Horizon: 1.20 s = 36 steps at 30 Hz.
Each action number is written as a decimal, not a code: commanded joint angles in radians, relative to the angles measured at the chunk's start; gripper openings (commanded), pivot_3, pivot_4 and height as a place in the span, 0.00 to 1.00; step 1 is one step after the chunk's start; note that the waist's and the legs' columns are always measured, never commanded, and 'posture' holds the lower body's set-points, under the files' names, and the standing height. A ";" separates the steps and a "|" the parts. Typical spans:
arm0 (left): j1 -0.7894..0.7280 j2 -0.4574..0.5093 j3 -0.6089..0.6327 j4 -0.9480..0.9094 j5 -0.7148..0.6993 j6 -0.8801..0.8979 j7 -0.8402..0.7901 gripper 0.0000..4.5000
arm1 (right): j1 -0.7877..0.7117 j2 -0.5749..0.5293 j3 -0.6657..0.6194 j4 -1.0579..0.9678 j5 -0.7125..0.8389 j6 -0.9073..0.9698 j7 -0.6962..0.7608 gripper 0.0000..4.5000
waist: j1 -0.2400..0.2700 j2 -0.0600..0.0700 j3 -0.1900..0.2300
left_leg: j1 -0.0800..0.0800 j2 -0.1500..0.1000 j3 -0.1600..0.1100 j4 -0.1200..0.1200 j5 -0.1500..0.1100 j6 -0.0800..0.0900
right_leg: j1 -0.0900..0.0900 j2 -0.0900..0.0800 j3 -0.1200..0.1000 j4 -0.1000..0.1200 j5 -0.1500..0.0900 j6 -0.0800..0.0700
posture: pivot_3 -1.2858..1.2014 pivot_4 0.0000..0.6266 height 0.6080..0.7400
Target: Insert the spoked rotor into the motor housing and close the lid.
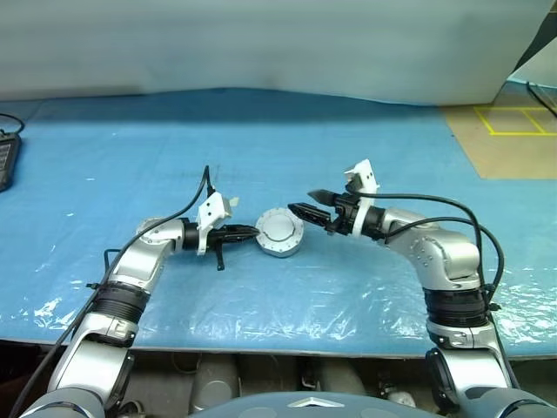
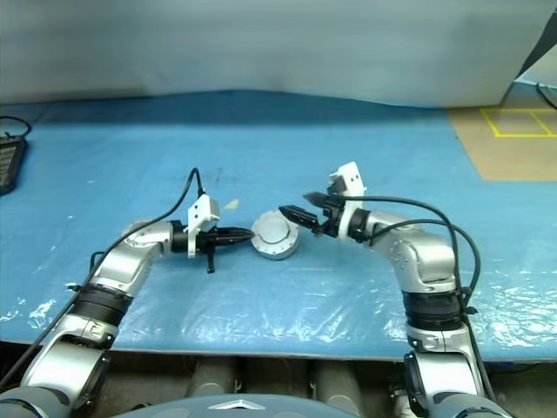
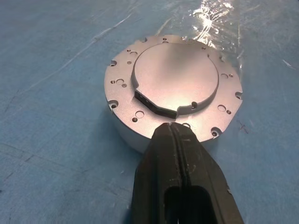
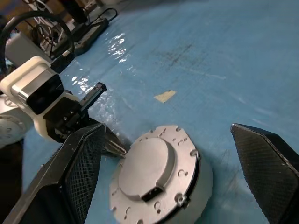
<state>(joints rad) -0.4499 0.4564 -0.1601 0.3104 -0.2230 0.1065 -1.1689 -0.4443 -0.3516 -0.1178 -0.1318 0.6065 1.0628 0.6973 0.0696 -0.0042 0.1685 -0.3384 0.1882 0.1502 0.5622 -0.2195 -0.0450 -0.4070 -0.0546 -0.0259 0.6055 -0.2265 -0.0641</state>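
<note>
A dark gap runs above the housing, under the lid's rim. Next, my right gripper rolls and squeezes the housing's side from the lid to the bottom side.
The motor housing sits on the blue table as a round silver-grey block. The lid lies flat on top of it, smooth grey face up. The spoked rotor is hidden. My left gripper is shut with nothing held, and its tips rest against the housing's left rim. My right gripper hovers just right of the housing and slightly above it. It is open wide, its fingers spread to either side of the lid without touching it.
Blue plastic sheeting covers the table, and the table's front edge runs close to my body. A black device lies at the far left edge. A brown patch of the tabletop with yellow tape lines shows at the back right. A small scrap of tape lies beyond the housing.
</note>
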 commanded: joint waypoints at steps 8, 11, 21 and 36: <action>0.006 0.004 -0.009 0.017 0.019 -0.007 0.008 0.00 | 0.017 0.059 -0.118 0.124 0.126 0.168 -0.079 1.00 | -0.001 0.000 0.000 | 0.001 0.000 0.000 0.000 0.000 -0.001 | 0.000 0.000 0.000 0.001 0.000 0.000 | 0.52 0.24 1.00; 0.009 0.005 -0.007 0.016 0.020 -0.010 0.011 0.00 | 0.030 0.079 -0.120 0.124 0.145 0.193 -0.097 1.00 | 0.000 0.000 0.000 | 0.000 0.000 0.000 0.000 0.000 -0.001 | 0.000 0.000 0.000 0.000 0.000 0.000 | 0.52 0.24 1.00; 0.012 0.008 -0.007 0.015 0.023 -0.020 0.019 0.00 | 0.048 0.120 -0.151 0.170 0.185 0.226 -0.133 0.91 | 0.000 0.000 0.000 | 0.000 0.000 0.000 0.000 0.000 -0.001 | 0.000 0.000 0.000 0.000 0.000 0.000 | 0.52 0.24 1.00; 0.008 0.010 -0.008 0.023 0.026 -0.026 0.022 0.00 | 0.058 0.110 -0.129 0.176 0.199 0.217 -0.146 0.24 | 0.000 0.001 0.000 | 0.001 0.000 0.000 -0.001 0.000 -0.001 | 0.000 0.000 0.000 0.000 0.000 0.000 | 0.52 0.24 1.00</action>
<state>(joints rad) -0.4510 0.4625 -0.1588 0.3219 -0.2134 0.0768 -1.1508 -0.3937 -0.2342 -0.2608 0.0632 0.8060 1.2858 0.5632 0.0697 -0.0036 0.1686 -0.3378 0.1882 0.1505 0.5616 -0.2192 -0.0463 -0.4070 -0.0549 -0.0261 0.6054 -0.2267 -0.0637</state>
